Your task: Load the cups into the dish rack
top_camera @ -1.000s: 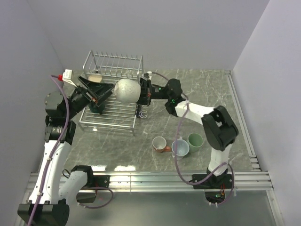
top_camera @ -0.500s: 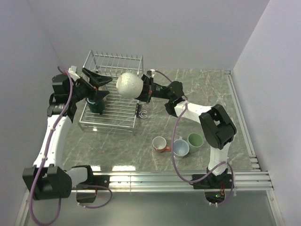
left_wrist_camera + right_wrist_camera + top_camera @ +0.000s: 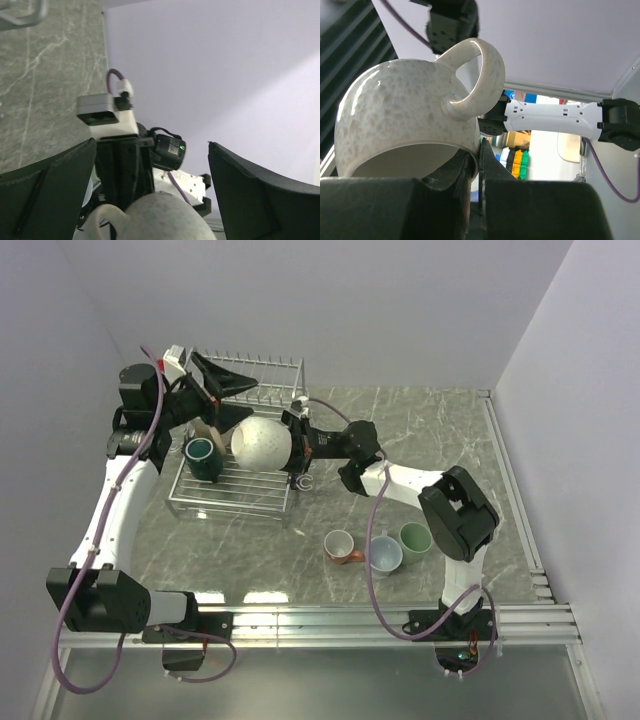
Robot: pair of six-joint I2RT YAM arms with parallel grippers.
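Note:
The cup's handle is free while my right gripper pinches the cream cup by its rim point(image 3: 473, 153), so next my left gripper grabs the cup's handle point(image 3: 492, 75) and lowers the cup into the rack.
The dish rack point(image 3: 232, 504) stands at the back left. A dark green cup point(image 3: 202, 458) stands in it on the left, with a tan cup point(image 3: 206, 427) partly hidden behind it. My right gripper point(image 3: 296, 446) is shut on the rim of the wide cream cup point(image 3: 262, 442) and holds it on its side over the rack. In the right wrist view the jaws point(image 3: 479, 150) pinch the cup's wall point(image 3: 405, 110), handle up. My left gripper point(image 3: 248, 402) is open and empty above the rack. Its view shows the cream cup point(image 3: 160, 220) just below its spread fingers point(image 3: 260, 195).
Three cups sit on the table in front of the right arm: red-brown point(image 3: 341, 545), light blue-grey point(image 3: 383, 554) and pale green point(image 3: 415, 538). Walls close the left, back and right sides. A metal rail point(image 3: 320, 618) runs along the near edge.
My left gripper has moved back from the dark green cup, which stays in the rack. My right arm has carried the cream cup left and towards the front over the rack.

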